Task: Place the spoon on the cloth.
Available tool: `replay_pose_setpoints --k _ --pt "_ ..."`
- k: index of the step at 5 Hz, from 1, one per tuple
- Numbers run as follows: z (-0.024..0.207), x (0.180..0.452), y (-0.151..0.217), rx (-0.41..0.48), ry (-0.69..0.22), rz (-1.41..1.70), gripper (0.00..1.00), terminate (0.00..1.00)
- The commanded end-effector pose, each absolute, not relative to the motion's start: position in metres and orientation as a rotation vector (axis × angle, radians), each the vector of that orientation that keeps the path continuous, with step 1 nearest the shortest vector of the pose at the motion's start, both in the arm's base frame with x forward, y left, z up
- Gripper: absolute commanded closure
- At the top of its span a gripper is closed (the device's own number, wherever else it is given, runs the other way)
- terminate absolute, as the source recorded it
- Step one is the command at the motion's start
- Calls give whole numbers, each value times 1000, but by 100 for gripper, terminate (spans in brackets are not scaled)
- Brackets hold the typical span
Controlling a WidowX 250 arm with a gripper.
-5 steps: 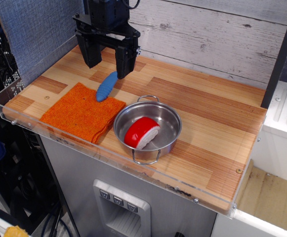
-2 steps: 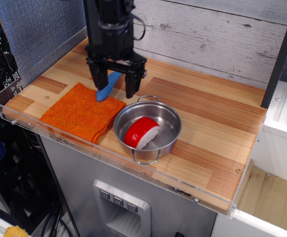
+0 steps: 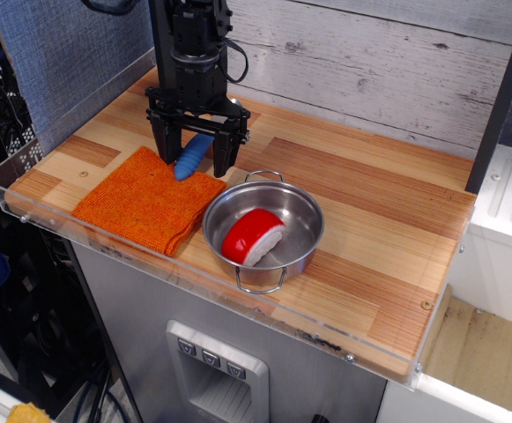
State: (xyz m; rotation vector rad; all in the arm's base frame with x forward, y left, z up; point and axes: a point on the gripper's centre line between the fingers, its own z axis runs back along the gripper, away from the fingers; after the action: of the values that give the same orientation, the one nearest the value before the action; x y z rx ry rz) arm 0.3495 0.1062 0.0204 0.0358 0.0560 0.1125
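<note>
I can fully see the spoon [image 3: 194, 157] handle's lower end [image 3: 183, 173] on top of the cloth's edge, so I expect the spoon to come free and the cloth to stay lying when I lift.
The spoon's ribbed blue handle [image 3: 190, 156] lies on the wooden table at the back right corner of the orange cloth [image 3: 147, 198]; its lower end touches the cloth's edge. Its metal bowl is hidden behind the gripper. My gripper [image 3: 194, 161] is open and lowered over the handle, one black finger [image 3: 169, 141] on its left and the other on its right, tips close to the table. The fingers do not press on the handle.
A steel pot [image 3: 304, 231] with a red-and-white rounded object [image 3: 251, 236] inside stands just right of the cloth, close to my right finger. A clear acrylic rim [image 3: 88, 236] runs along the table's front and left edges. A plank wall stands behind.
My gripper has come down from above the spoon and shifted slightly, so its open fingers now straddle the blue handle near the table. The spoon, cloth and pot have not moved.
</note>
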Motion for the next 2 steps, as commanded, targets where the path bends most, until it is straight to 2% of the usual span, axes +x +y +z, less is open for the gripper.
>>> replay_pose_setpoints --k 1,2 --pt "43 353 116 35 -9 115 0 0" --pt "34 359 122 62 -10 123 0 0"
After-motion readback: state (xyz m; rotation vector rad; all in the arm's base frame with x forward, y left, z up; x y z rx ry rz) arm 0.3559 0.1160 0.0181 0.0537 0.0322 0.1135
